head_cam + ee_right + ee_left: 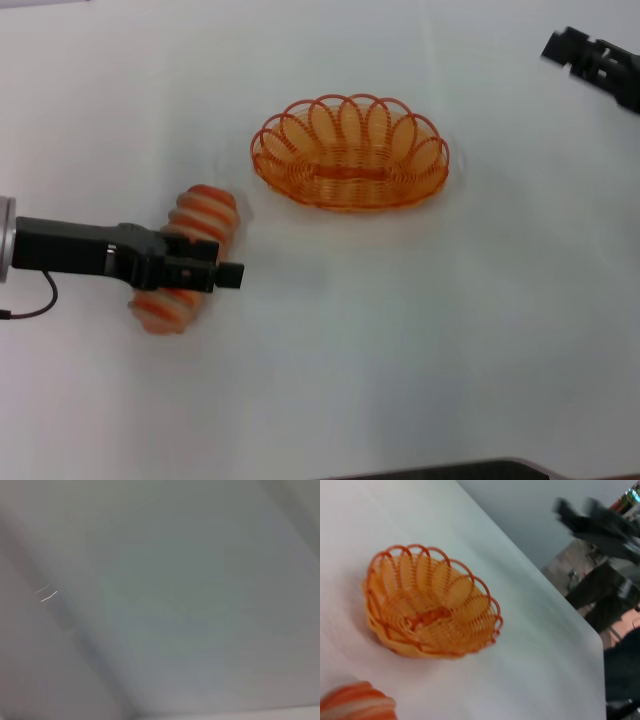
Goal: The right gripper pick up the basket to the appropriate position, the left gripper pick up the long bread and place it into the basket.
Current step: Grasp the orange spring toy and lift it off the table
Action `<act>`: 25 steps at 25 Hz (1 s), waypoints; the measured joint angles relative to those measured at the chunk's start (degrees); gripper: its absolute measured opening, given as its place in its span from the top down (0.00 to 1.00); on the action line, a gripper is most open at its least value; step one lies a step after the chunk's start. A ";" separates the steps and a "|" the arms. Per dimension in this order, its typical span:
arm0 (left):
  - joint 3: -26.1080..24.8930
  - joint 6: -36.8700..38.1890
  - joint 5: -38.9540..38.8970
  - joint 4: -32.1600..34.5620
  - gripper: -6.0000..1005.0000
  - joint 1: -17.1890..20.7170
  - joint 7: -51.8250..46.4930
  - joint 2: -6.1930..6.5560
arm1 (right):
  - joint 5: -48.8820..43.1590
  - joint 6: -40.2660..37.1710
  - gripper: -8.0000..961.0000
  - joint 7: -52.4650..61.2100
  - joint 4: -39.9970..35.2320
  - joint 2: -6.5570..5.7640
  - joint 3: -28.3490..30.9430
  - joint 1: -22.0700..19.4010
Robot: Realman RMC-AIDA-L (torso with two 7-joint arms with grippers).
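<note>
Next, my left gripper draws back, points down and sets its fingertips squarely across the bread (204,220) before closing, because it is reaching flat past the slanted long bread (165,312) toward the basket.
The orange woven basket (350,152) stands on the white table just beyond its middle and holds nothing. It also shows in the left wrist view (431,611). The long bread (190,255), striped orange and cream, lies on the table to the left of the basket. One end of it shows in the left wrist view (356,705). My left gripper (226,272) reaches in from the left and lies across the middle of the bread, covering it there. My right gripper (560,45) hangs at the far right, well away from the basket. The right wrist view shows only blurred grey.
The white table (420,330) stretches in front of and to the right of the basket. A dark edge (450,470) runs along the near side. In the left wrist view the table's far edge (580,625) gives way to dark furniture beyond.
</note>
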 joint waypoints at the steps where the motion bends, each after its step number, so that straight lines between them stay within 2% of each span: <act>1: -0.56 -0.17 -0.13 -0.05 0.21 0.07 -0.09 0.00 | -1.39 -3.10 0.36 -1.81 -0.77 -0.54 -1.32 0.27; 4: -2.90 -0.33 -0.29 -0.08 0.21 0.23 -0.23 0.17 | -5.85 -7.81 0.37 -2.93 -4.55 -1.29 -5.71 1.02; 7: -5.03 -1.12 -0.31 -0.06 0.21 0.40 -0.32 0.42 | -10.32 -8.59 0.37 -2.39 -7.88 -1.35 -9.49 1.47; 12: -6.23 -1.78 0.88 1.84 0.21 0.66 -3.78 1.13 | -15.53 -5.71 0.37 -1.81 -10.07 -0.55 -11.15 2.31; 16: -4.90 -1.65 3.16 10.14 0.21 0.52 -13.34 0.50 | -15.85 -3.03 0.37 -2.28 -10.08 0.18 -11.79 2.62; 20: 1.11 -0.93 3.55 20.87 0.21 0.26 -24.27 -0.90 | -15.87 -0.80 0.37 -2.40 -10.10 0.43 -13.13 2.87; 25: 15.51 -0.28 9.35 33.58 0.21 -1.16 -41.22 -1.60 | -15.89 0.25 0.37 -2.44 -10.13 0.52 -14.22 2.94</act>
